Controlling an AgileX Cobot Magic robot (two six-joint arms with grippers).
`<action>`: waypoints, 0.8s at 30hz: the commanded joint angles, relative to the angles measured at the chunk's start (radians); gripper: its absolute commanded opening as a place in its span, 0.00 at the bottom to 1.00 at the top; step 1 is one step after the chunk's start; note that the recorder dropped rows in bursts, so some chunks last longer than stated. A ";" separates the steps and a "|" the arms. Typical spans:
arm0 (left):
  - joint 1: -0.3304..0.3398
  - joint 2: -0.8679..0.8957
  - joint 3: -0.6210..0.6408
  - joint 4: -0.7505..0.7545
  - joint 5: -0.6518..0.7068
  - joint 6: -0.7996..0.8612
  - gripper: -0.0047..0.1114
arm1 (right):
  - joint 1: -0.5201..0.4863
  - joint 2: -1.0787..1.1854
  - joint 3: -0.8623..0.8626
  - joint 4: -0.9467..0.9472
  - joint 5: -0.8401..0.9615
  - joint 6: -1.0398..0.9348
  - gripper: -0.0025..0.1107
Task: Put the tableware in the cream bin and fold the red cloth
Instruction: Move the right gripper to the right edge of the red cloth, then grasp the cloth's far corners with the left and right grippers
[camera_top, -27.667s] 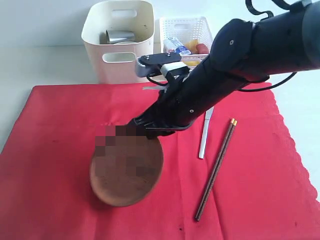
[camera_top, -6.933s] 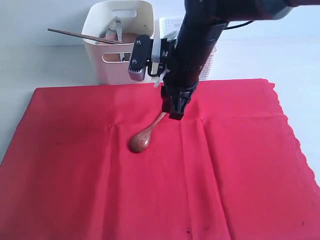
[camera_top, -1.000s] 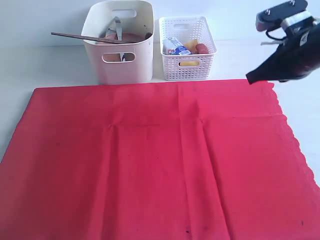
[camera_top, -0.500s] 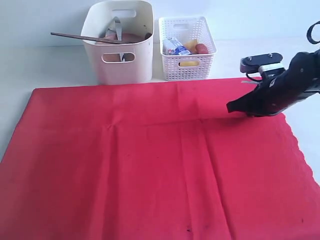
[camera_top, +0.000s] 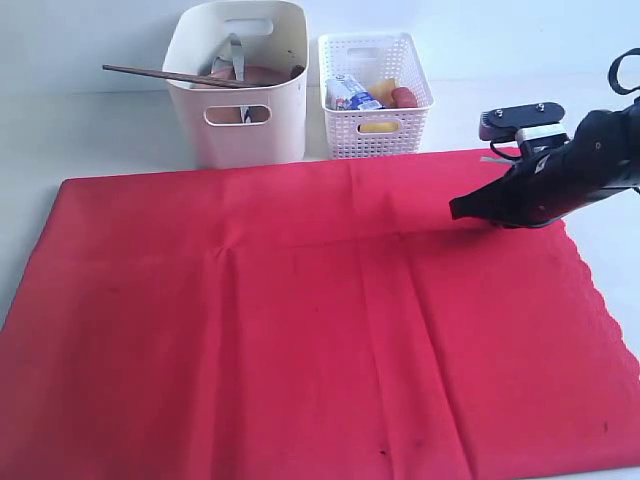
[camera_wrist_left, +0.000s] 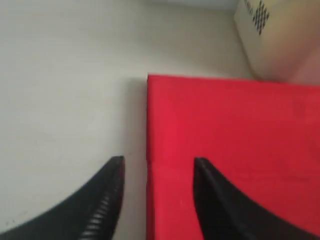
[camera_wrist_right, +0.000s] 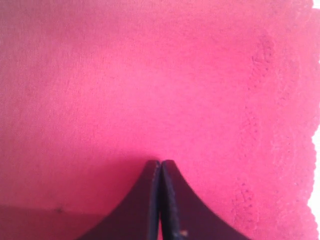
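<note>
The loose red cloth has soft creases (camera_top: 222, 305) running down it, so I expect its near end (camera_top: 110, 435) to drag along and fold over when I carry the cloth's far corner across.
The red cloth (camera_top: 300, 320) lies spread out and covers most of the table, its scalloped edge (camera_top: 600, 300) on the right. My right gripper (camera_top: 455, 212) rests low on the cloth near its far right corner, jaws pressed together. The cream bin (camera_top: 240, 130) stands behind the cloth; dark chopsticks (camera_top: 170, 75) stick out over its left rim, beside a brown plate (camera_top: 258, 75) and a silver piece (camera_top: 232, 55). My left gripper (camera_wrist_left: 159, 162) is open at the cloth's left edge, nearer than the far left corner (camera_wrist_left: 150, 80), one finger on each side of the edge; the exterior view does not show it.
A white lattice basket (camera_top: 375, 140) holding food items stands right of the cream bin. The cream bin (camera_wrist_left: 280, 45), blurred, shows near the cloth corner in the left wrist view. Bare pale table (camera_top: 100, 130) runs behind the cloth and along its right side.
One second ago my right gripper hung above the far right corner; it came down onto the cloth. Since half a second ago the cloth has shifted slightly away, baring its near edge at the right.
</note>
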 joint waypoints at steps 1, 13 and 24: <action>-0.005 0.228 -0.058 0.043 -0.039 -0.027 0.63 | -0.003 0.014 0.002 0.003 0.010 -0.004 0.02; -0.005 0.536 -0.080 0.128 -0.298 0.112 0.75 | -0.003 0.014 0.002 0.003 0.003 -0.001 0.02; -0.005 0.630 -0.137 0.128 -0.202 0.111 0.64 | -0.003 0.014 0.002 0.012 0.003 -0.001 0.02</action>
